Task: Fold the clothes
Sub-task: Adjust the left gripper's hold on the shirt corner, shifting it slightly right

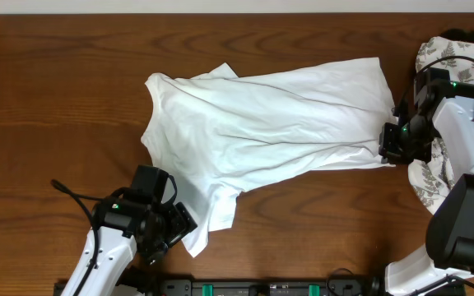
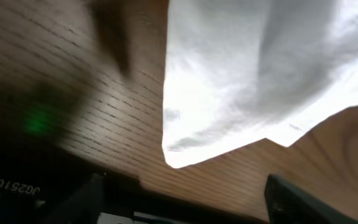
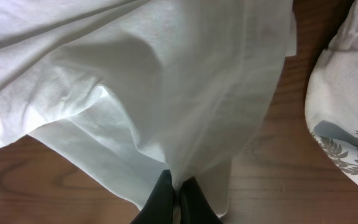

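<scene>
My left gripper is open at the shirt's sleeve corner, away from the shirt's creased body. It should grip the shoulder edge above the sleeve to straighten the shirt.
The clothes, a plain white T-shirt, lie crumpled across the middle of the wooden table. A sleeve corner points toward the front edge. My left gripper sits just beside that corner. In the left wrist view its dark fingers stand wide apart, and the gripper is open with only bare wood between them. The shirt's corner lies a little ahead of it. My right gripper is at the shirt's right edge. In the right wrist view it is shut on a pinch of the white fabric.
A white cloth with grey fern-leaf print is heaped at the table's right end, close behind my right arm, and shows again in the right wrist view. A black rail runs along the front edge.
</scene>
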`<action>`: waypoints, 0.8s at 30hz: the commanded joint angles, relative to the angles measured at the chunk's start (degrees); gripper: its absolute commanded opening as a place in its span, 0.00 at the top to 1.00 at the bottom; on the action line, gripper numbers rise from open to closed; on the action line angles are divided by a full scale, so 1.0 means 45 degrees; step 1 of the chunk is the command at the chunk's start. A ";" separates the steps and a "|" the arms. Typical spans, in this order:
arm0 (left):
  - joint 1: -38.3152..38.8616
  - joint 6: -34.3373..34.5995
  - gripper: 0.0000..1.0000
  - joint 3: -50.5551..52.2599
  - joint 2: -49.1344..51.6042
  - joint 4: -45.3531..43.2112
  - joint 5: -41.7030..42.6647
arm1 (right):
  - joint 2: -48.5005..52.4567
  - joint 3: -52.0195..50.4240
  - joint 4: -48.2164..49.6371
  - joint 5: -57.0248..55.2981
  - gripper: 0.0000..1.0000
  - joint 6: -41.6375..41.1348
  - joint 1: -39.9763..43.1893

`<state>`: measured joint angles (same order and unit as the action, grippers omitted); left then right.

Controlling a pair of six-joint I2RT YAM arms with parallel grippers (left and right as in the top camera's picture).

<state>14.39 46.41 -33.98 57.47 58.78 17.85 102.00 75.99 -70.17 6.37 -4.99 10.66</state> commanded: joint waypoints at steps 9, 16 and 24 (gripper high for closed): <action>-0.0053 -0.1739 0.50 -0.0753 0.0039 -0.1496 -0.2161 | -0.0141 -0.0010 0.0097 -0.0131 0.99 -0.0015 -0.0049; -0.0053 -0.1846 0.94 -0.0583 0.1540 -0.2778 -0.3599 | -0.0141 -0.0010 0.0301 -0.0131 0.99 -0.0019 -0.0049; -0.0053 -0.1991 0.94 -0.0544 0.4294 -0.4639 -0.3594 | -0.0141 -0.0010 0.0301 -0.0131 0.99 -0.0015 -0.0049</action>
<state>14.35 38.57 -36.40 73.73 38.85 3.33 102.00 75.99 -68.90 6.37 -4.99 10.66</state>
